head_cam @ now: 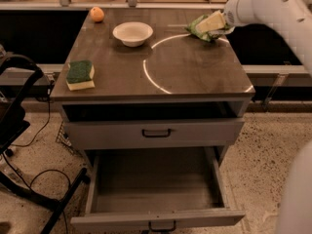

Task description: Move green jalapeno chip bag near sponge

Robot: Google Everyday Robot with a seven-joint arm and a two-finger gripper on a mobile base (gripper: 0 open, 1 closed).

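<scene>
Crumpled green foil (200,27) spreads out under my gripper. The chip bag (208,30) will hang spread out below the pinch when I pick it up and carry it.
The green jalapeno chip bag (194,27) lies crumpled at the far right of the table top (190,77). My gripper (210,22) comes in from the right on the white arm (263,6) and sits right over the bag, covering most of it. Green foil shows to its left and beneath it. The sponge (80,74), with a green top and a yellow base, lies at the table's front left corner, far from the bag.
A white bowl (132,33) stands at the back middle and an orange (97,14) at the back left. A pale arc (148,72) marks the table top. The bottom drawer (156,189) is pulled open. A black frame with cables (19,130) stands to the left.
</scene>
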